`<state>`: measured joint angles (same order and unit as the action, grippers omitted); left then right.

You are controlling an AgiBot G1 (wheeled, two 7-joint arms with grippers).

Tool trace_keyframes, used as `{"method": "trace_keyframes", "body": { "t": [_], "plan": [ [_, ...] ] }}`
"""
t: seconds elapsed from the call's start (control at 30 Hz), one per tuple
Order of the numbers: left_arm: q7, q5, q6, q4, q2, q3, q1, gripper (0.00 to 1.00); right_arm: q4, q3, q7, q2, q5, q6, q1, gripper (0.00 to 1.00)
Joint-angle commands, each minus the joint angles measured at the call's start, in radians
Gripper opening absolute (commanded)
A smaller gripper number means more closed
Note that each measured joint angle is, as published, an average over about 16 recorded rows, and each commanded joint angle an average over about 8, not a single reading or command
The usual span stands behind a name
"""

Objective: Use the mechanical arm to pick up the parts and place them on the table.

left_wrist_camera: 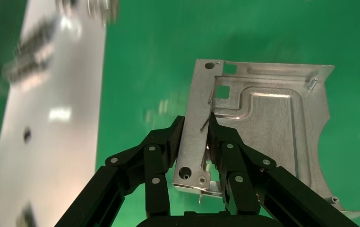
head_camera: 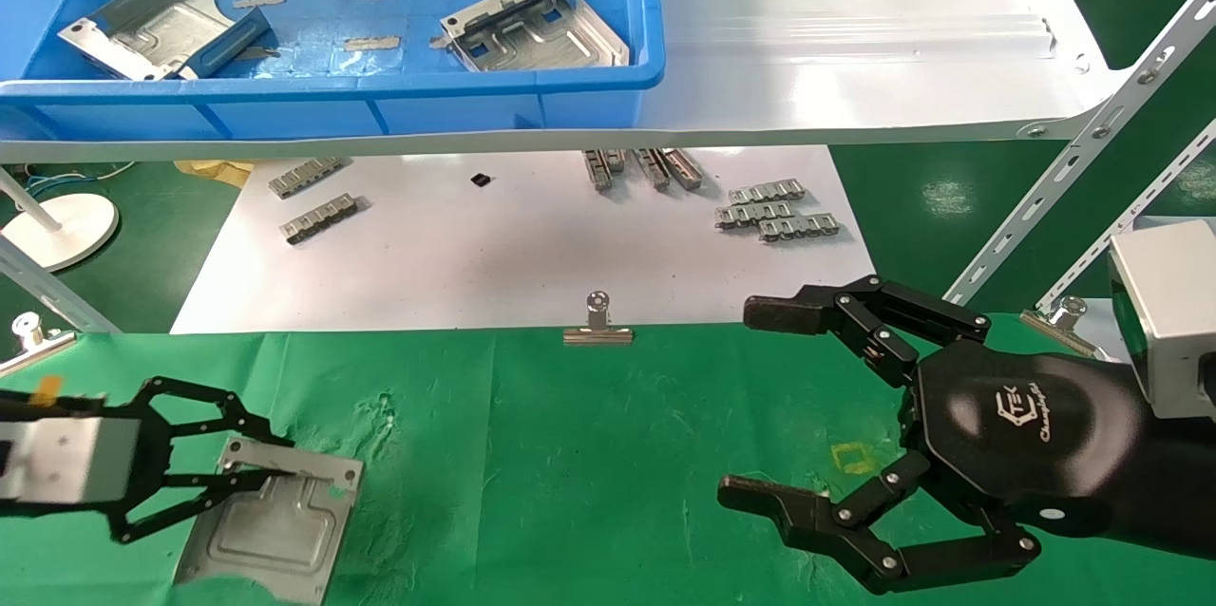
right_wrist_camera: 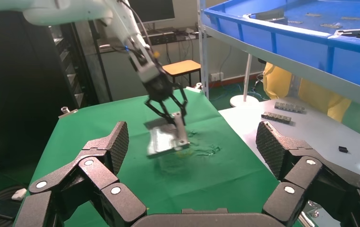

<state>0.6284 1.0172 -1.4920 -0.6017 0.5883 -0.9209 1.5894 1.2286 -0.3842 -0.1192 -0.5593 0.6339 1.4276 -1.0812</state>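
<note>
My left gripper is holding the silver sheet-metal part (head_camera: 270, 532) open side up over clear green cloth (head_camera: 393, 481). It should keep lowering the part until the part lies flat, then let go.
My left gripper (head_camera: 285, 459) is shut on the flanged edge of a silver sheet-metal part (head_camera: 275, 525) and holds it tilted just over the green table (head_camera: 570, 454) at the front left. In the left wrist view the fingers (left_wrist_camera: 225, 146) pinch the part (left_wrist_camera: 268, 123) on its bent edge. The right wrist view shows that gripper (right_wrist_camera: 168, 111) and the part (right_wrist_camera: 161, 139) slightly above the cloth. My right gripper (head_camera: 750, 402), the black multi-jointed hand, is open and empty over the table's front right (right_wrist_camera: 192, 142). Two more parts (head_camera: 161, 22) (head_camera: 532, 27) lie in the blue bin.
The blue bin (head_camera: 380, 98) sits on a glossy white shelf (head_camera: 855, 36) above and behind the table. A white sheet (head_camera: 513, 245) behind the cloth holds chain-link strips (head_camera: 774, 212). Binder clips (head_camera: 597, 326) grip the cloth's far edge. Slanted metal struts (head_camera: 1073, 169) stand at the right.
</note>
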Motion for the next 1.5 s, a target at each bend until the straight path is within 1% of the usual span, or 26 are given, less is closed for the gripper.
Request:
{"method": "trace_keyframes", "body": {
  "t": [0.03, 0.07, 0.1, 0.2, 0.23, 0.53, 0.73, 0.83, 0.93, 1.13, 1.27, 1.5],
  "plan": [
    [0.028, 0.028, 0.04, 0.037, 0.022, -0.011, -0.012, 0.5, 0.0, 0.0, 0.0, 0.0, 0.0, 0.0, 0.0, 1.0],
    [0.027, 0.021, 0.047, 0.055, 0.03, -0.009, -0.018, 0.62, 0.0, 0.0, 0.0, 0.0, 0.0, 0.0, 0.0, 1.0],
    [0.025, 0.012, 0.048, 0.073, 0.037, -0.006, -0.023, 0.72, 0.0, 0.0, 0.0, 0.0, 0.0, 0.0, 0.0, 1.0],
    [0.025, -0.013, 0.041, 0.118, 0.054, 0.003, -0.031, 0.95, 0.0, 0.0, 0.0, 0.0, 0.0, 0.0, 0.0, 1.0],
    [0.027, -0.018, 0.037, 0.131, 0.059, 0.005, -0.032, 1.0, 0.0, 0.0, 0.0, 0.0, 0.0, 0.0, 0.0, 1.0],
    [0.077, -0.022, 0.016, 0.222, 0.107, 0.005, -0.027, 1.0, 0.0, 0.0, 0.0, 0.0, 0.0, 0.0, 0.0, 1.0],
    [0.118, -0.031, -0.016, 0.258, 0.119, 0.011, -0.015, 1.0, 0.0, 0.0, 0.0, 0.0, 0.0, 0.0, 0.0, 1.0],
    [0.101, -0.048, -0.057, 0.274, 0.122, 0.014, -0.008, 1.0, 0.0, 0.0, 0.0, 0.0, 0.0, 0.0, 0.0, 1.0],
    [0.058, -0.078, -0.089, 0.286, 0.122, 0.017, -0.007, 1.0, 0.0, 0.0, 0.0, 0.0, 0.0, 0.0, 0.0, 1.0],
    [-0.022, -0.14, -0.11, 0.294, 0.119, 0.021, -0.02, 1.0, 0.0, 0.0, 0.0, 0.0, 0.0, 0.0, 0.0, 1.0],
    [-0.032, -0.156, -0.114, 0.295, 0.118, 0.023, -0.025, 1.0, 0.0, 0.0, 0.0, 0.0, 0.0, 0.0, 0.0, 1.0],
    [-0.028, -0.144, -0.109, 0.282, 0.117, 0.029, -0.027, 1.0, 0.0, 0.0, 0.0, 0.0, 0.0, 0.0, 0.0, 1.0]
  ]
}}
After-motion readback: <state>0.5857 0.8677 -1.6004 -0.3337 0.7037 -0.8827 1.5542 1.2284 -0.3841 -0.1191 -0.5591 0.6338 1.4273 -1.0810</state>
